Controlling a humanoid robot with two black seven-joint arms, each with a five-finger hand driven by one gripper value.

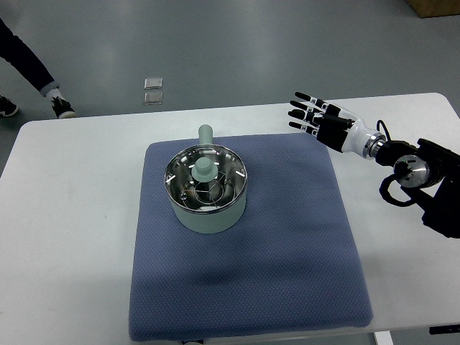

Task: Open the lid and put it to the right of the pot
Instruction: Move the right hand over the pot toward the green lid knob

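The robot should expect a pot [209, 219] empty of food when it lifts the glass lid by its knob, because shiny metal [204, 195] shows through the lid.
A pale green pot [208, 208] stands on a blue mat [287, 251], left of the mat's middle, with its handle [205, 134] pointing to the far side. A glass lid with a metal rim [180, 167] and a pale green knob [203, 169] sits on the pot. My right hand [310, 115] hovers over the table at the mat's far right corner, well to the right of the pot. Its fingers are spread and hold nothing. The left arm is not in view.
The mat lies on a white table [72, 215]. A person's leg and shoe [61, 108] show on the floor at the far left. Two small square tiles [153, 90] lie on the floor beyond the table.
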